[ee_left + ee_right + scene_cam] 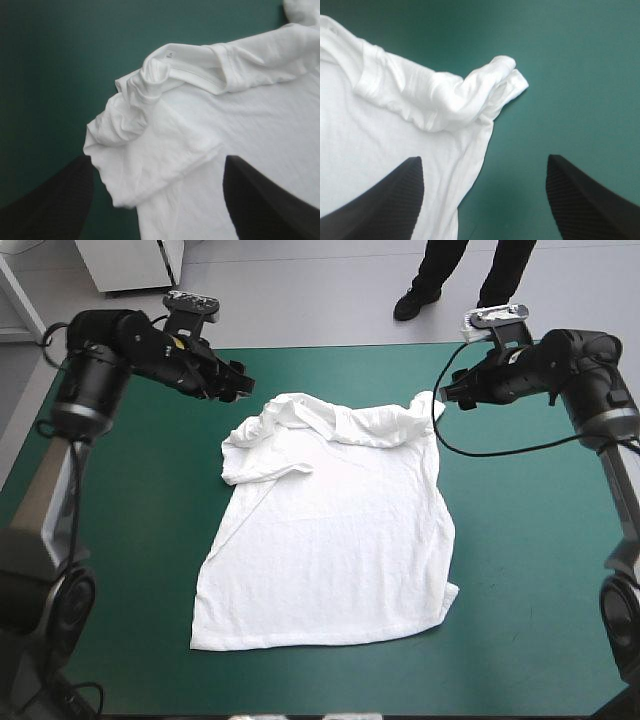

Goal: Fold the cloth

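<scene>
My gripper will lift the white T-shirt [328, 540] by its hem, and the collar and shoulders [345, 423] will then fall open and spread out, because they lie loosely bunched.
The white T-shirt [335, 530] lies spread on the teal-green cover, hem toward the near edge, its collar and shoulders bunched at the far end. My left gripper [240, 388] hovers open just beyond the far left shoulder. In the left wrist view the crumpled left sleeve [135, 150] and collar with its label [172, 65] lie ahead of that gripper [157, 200], between its spread fingers. My right gripper [450, 395] stands open beside the far right shoulder. The rolled right sleeve [485, 90] lies ahead of this gripper [482, 200], whose fingers hold nothing.
Bare teal-green cover [530, 560] runs around the shirt on both sides and at the near edge. The shirt's lower right corner [445, 605] is slightly puckered.
</scene>
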You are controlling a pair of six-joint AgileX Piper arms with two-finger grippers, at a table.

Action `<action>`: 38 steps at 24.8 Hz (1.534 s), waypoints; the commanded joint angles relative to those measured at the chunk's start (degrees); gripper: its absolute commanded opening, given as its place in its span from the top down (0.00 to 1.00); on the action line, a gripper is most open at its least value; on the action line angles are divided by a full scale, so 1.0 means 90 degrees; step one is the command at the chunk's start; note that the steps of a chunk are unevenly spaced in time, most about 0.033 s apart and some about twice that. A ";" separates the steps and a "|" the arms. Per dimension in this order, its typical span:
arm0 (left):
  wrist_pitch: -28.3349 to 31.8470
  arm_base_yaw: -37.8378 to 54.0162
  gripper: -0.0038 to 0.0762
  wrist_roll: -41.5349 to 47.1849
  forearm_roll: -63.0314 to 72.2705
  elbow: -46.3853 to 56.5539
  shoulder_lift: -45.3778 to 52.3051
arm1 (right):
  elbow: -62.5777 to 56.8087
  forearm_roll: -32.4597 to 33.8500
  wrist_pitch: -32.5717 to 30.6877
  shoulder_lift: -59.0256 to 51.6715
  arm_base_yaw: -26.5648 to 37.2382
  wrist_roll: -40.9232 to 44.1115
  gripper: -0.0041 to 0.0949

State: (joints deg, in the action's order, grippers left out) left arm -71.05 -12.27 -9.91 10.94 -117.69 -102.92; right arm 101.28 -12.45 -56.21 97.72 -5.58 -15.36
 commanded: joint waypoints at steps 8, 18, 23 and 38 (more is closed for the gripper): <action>-0.0316 -0.0458 0.29 0.0234 -0.0298 0.3926 0.3885 | -0.1543 0.0028 -0.0117 -0.2181 -0.0691 -0.0050 0.29; -0.0217 -0.0470 0.29 0.0243 -0.0309 0.7731 0.5201 | -0.1765 0.0686 -0.0777 -0.2578 -0.1545 0.0271 0.29; 0.0541 -0.0874 0.29 0.0282 -0.0598 0.8232 0.4568 | -0.1765 0.1154 -0.0997 -0.2582 -0.1580 0.0551 0.29; 0.2001 -0.1230 0.29 0.0517 -0.0488 0.8848 0.2964 | -0.2795 0.1943 -0.1434 -0.2662 -0.1580 0.1096 0.29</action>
State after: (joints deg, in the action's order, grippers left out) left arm -56.18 -22.96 -5.62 5.16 -38.09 -74.74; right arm 78.11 3.82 -69.78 75.73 -19.67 -5.99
